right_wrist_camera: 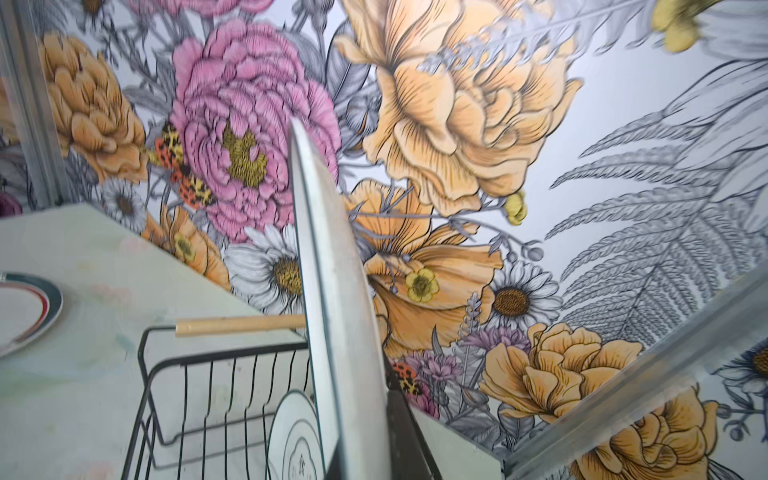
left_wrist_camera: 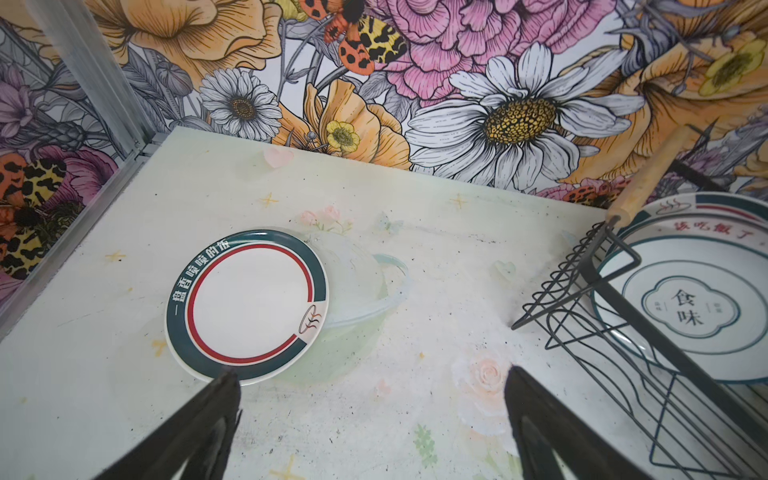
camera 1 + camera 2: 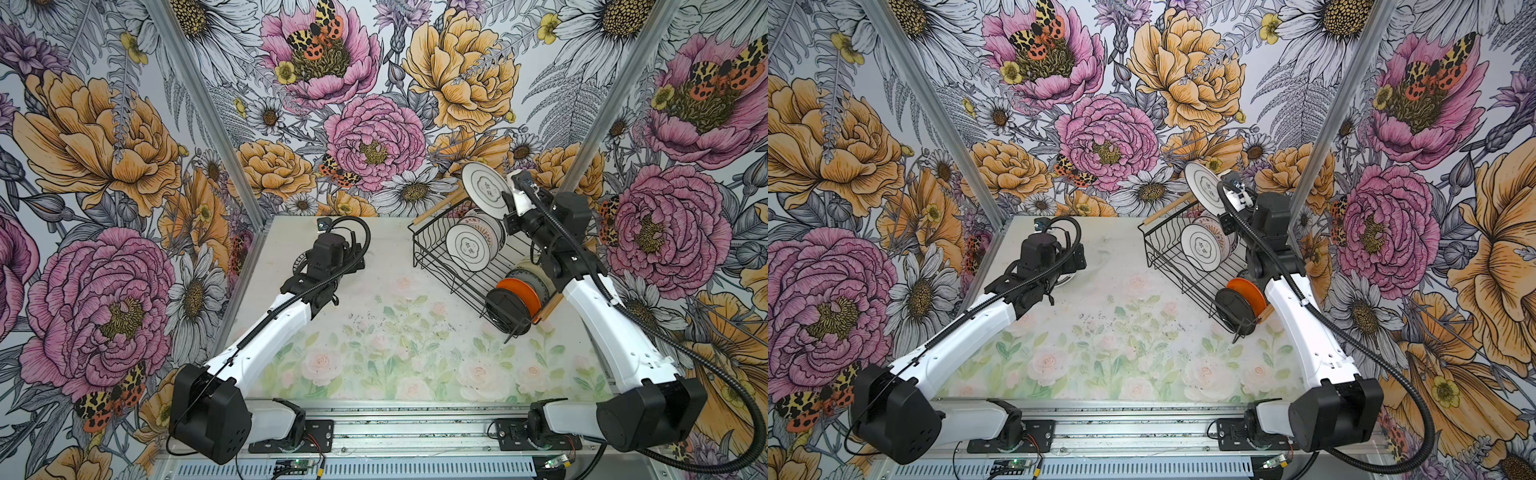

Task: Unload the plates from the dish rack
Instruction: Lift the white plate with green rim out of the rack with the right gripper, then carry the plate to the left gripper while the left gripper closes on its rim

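Note:
I should take the white plate's free rim (image 3: 467,177) with my left gripper for stacking, since my right gripper holds the white plate far from the flat plate (image 2: 248,305).
The dish rack (image 3: 420,245) (image 3: 1152,245), black wire with wooden handles, stands at the right of the table in both top views. My right gripper (image 3: 508,198) (image 1: 362,436) is shut on the rim of a white plate (image 3: 484,187) (image 3: 1204,188) and holds it upright above the rack's far end. In the right wrist view this plate (image 1: 336,324) shows edge-on. Several plates stay in the rack: white ones (image 3: 469,245), an orange one (image 3: 520,291) and a black one (image 3: 505,308). My left gripper (image 2: 372,380) is open and empty, well above the table, where a teal-and-red-rimmed plate (image 2: 247,303) lies flat.
The floral back wall stands close behind the rack and the held plate. A metal frame post (image 3: 598,124) rises just right of my right arm. The flat plate lies near the table's far left corner (image 2: 141,149), and the rack's near end (image 2: 540,316) is to its right.

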Motion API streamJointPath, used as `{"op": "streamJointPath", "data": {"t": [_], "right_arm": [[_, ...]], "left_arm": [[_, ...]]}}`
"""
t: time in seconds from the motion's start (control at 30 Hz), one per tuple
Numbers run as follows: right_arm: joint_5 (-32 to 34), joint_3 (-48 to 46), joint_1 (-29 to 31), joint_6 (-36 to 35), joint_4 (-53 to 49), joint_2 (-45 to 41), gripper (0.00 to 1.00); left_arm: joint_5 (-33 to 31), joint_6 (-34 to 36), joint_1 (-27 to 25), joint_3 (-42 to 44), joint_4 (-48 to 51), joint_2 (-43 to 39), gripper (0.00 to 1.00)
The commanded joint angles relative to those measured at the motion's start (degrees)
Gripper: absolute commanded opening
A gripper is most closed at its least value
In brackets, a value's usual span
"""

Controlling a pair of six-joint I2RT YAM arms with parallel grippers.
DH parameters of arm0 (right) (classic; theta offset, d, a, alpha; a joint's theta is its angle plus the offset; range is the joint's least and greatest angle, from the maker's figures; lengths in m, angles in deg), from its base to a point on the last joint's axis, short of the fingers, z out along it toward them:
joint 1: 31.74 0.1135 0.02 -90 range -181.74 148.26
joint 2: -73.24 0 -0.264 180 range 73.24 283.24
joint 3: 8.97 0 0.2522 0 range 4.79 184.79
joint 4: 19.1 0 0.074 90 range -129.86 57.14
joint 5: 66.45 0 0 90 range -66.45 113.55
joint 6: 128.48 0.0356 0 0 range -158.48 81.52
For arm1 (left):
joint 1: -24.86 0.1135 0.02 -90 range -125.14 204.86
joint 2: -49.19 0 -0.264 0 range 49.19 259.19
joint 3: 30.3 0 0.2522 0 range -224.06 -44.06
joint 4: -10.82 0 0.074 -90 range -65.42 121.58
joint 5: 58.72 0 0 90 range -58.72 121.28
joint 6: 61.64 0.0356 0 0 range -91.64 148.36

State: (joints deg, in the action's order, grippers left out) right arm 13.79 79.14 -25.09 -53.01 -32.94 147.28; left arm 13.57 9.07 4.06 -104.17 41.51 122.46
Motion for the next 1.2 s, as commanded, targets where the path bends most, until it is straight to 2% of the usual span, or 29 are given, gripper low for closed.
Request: {"op": "streamJointPath", "data": {"t": [0.0,0.07,0.17,0.23,0.37,0.53,0.63,0.83,1.17], "right_arm": [[-0.21,-7.09,-0.25,17.05,25.79,-1.34,0.0],[1.9,-12.69,-0.09,28.87,34.24,-1.78,0.0],[4.2,-20.41,0.78,50.2,44.97,-0.93,0.0],[5.4,-23.47,3.07,58.81,48.27,-0.24,0.0],[6.69,-25.77,9.26,72.07,45.98,0.0,0.0],[3.16,-22.33,14.37,84.01,33.9,0.6,0.0],[1.8,-22.6,16.74,92.81,32.76,3.48,0.0],[0.37,-18.94,22.85,100.03,35.68,11.88,0.0],[-2.75,-12.82,28.22,104.59,42.62,22.88,0.0]], "left_arm": [[11.07,-4.74,5.15,4.01,-2.57,-2.66,0.99],[15.08,-4.45,6.74,5.38,-3.49,-3.67,0.99],[15.82,-3.51,7.15,5.97,-2.85,-5.28,0.99],[15.99,-3.07,7.22,6.64,-2.78,-6.87,0.99],[16.16,-3.14,7.26,8.6,-3.59,-10.08,0.99],[17.07,-3.54,7.35,9.91,-3.94,-11.84,0.99],[19.23,-5.23,7.33,9.94,-5.71,-11.85,0.99],[26.46,-9.52,7.35,10.08,-10.95,-12.13,0.99],[36.38,-15.97,8.6,10.37,-15.34,-9.66,0.99]]}}
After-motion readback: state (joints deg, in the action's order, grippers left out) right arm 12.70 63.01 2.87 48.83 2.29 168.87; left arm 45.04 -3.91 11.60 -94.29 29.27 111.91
